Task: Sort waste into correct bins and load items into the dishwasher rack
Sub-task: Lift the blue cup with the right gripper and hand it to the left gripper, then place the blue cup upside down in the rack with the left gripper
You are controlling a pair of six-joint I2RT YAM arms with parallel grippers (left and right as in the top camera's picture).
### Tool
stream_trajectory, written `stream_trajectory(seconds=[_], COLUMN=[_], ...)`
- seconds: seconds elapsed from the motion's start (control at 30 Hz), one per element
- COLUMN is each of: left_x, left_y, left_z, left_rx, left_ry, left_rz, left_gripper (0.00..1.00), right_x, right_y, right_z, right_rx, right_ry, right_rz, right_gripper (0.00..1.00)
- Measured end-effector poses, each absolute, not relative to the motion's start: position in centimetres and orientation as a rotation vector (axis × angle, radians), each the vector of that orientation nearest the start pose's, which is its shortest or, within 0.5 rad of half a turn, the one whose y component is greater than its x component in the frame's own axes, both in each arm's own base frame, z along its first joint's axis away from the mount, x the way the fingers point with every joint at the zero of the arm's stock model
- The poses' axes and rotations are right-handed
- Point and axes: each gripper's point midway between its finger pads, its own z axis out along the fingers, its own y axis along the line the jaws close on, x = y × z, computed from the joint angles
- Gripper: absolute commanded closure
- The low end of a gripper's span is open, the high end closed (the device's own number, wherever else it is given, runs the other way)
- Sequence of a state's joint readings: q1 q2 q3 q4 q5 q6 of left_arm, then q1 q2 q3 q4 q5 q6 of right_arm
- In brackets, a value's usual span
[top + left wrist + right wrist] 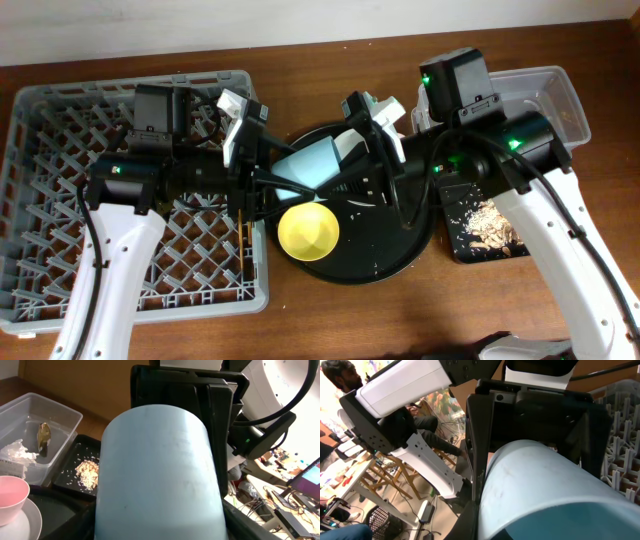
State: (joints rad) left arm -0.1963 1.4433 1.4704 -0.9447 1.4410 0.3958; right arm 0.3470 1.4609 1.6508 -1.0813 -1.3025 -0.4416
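The robot's right gripper is still holding the light-blue cup's rim, so it should let go before the left gripper takes the cup to the dishwasher rack on its side.
The light-blue cup hangs on its side above the round black tray, between both grippers. My left gripper has its fingers against the cup's two sides; the cup fills the left wrist view. My right gripper is shut on the cup's rim, one finger outside and the other hidden inside. The yellow bowl sits on the round tray. A pink cup stands on the pale plate. Chopsticks lie in the grey dishwasher rack.
The clear tub holds the white napkin and the brown-gold wrapper. Beside it, the shallow black tray holds beige scraps. The rack fills the table's left side, and my right arm crosses above both bins.
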Motion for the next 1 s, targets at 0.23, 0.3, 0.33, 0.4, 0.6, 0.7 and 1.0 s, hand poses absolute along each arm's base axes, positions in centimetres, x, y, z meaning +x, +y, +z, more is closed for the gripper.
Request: stream_trajectory(seconds=[0.23, 0.3, 0.33, 0.4, 0.6, 0.7, 1.0], left_x=[25.0, 24.9, 24.9, 25.2, 26.3, 26.1, 26.7], left_y=[-22.2, -22.3, -22.3, -21.9, -20.6, -20.6, -20.0], left_z=[36.5, 36.5, 36.5, 36.4, 36.5, 36.6, 36.8], left_rx=[1.077, 1.079, 1.078, 1.060, 0.990, 0.990, 0.972], left_ry=[1.652, 1.655, 1.655, 1.663, 1.697, 1.690, 1.684], left_rz=[-1.587, -1.592, -1.591, -1.583, -1.575, -1.587, -1.568], left_gripper=[0.49, 0.51, 0.53, 0.54, 0.55, 0.55, 0.64], right_x=[22.7, 22.7, 22.9, 23.8, 26.0, 24.8, 25.0], right_y=[25.9, 25.9, 25.7, 24.8, 22.1, 23.7, 24.2], right_z=[39.2, 39.3, 39.3, 39.5, 39.7, 38.0, 34.5], right_rx=[-1.282, -1.285, -1.279, -1.247, -1.139, -1.178, -1.151], right_ry=[1.590, 1.580, 1.580, 1.577, 1.611, 1.665, 1.847], right_rz=[1.456, 1.452, 1.446, 1.434, 1.403, 1.432, 1.379], right_gripper=[0.72, 0.69, 0.69, 0.71, 0.96, 0.96, 0.96])
